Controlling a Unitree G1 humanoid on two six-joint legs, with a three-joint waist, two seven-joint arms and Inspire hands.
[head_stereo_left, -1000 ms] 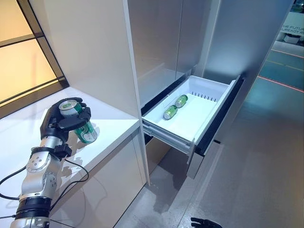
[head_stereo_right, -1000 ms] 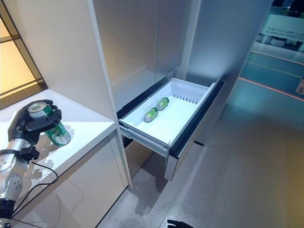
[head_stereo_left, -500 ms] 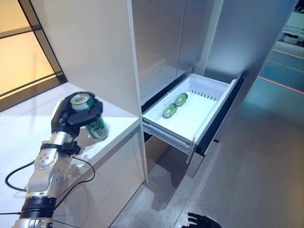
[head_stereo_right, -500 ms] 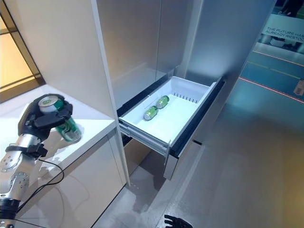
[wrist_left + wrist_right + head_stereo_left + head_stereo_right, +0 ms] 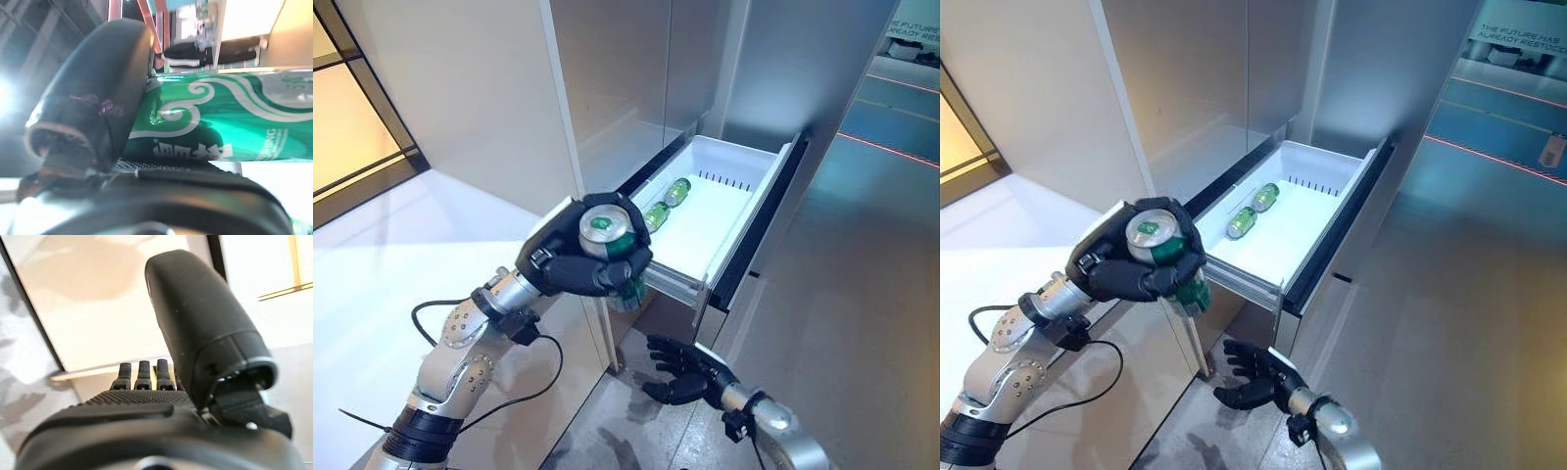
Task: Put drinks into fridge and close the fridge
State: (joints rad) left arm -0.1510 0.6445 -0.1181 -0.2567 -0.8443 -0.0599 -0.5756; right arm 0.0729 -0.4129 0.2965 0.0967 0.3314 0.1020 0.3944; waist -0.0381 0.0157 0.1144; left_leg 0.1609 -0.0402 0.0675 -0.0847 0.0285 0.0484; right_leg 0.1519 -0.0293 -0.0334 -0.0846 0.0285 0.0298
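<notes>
My gripper will lay the dark green can (image 5: 613,245) on the drawer's flat bottom, where it should stay put, since green cans (image 5: 667,204) rest there on their sides.
My left hand (image 5: 570,266) is shut on a green can (image 5: 613,235) and holds it in the air just before the near corner of the open white fridge drawer (image 5: 705,223). The can (image 5: 230,125) shows close up under the thumb in the left wrist view. Green cans (image 5: 668,202) lie on their sides in the far left part of the drawer. My right hand (image 5: 685,367) is open and empty, low above the floor below the drawer; it also shows in the right wrist view (image 5: 195,333).
A white counter (image 5: 391,284) lies at the left, next to a tall white panel (image 5: 460,88). The grey fridge front (image 5: 803,69) rises behind the drawer. Grey floor (image 5: 862,323) spreads to the right.
My left hand has carried the green can from above the counter rightward to the drawer's near corner. My right hand has risen into view below the drawer. The camera has shifted.
</notes>
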